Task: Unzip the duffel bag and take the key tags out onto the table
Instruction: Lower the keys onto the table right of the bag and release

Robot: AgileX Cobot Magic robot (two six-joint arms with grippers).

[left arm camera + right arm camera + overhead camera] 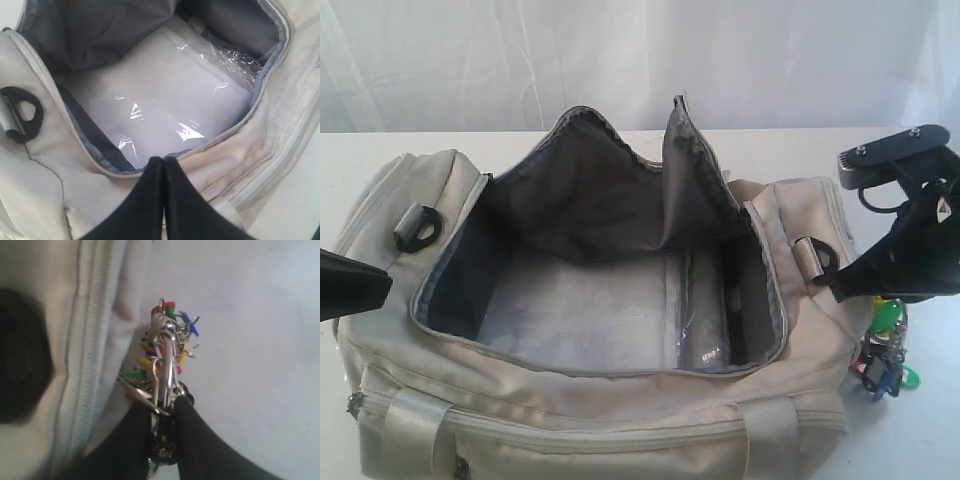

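My right gripper should next lower the key tags [887, 345], since they hang past the duffel bag's end over open white table [888, 412], until they lie there, and then let go.
The cream duffel bag [590, 400] lies unzipped on the white table [930, 430], its dark grey lining and a clear plastic sheet showing inside. The right gripper [895, 295] hangs just off the bag's right end, shut on the bunch of coloured key tags [882, 365], which dangles over the table. In the right wrist view the key tags [165, 355] and their metal rings stick out from between the black fingers [192, 435], next to the bag's side seam. The left gripper [163, 160] is shut with nothing in it, held in the air by the bag's front left.
A black D-ring [417, 228] sits on the bag's left end and another [817, 262] on its right end. The raised flap [695, 180] stands up at the back of the opening. Bare table lies to the right of the bag.
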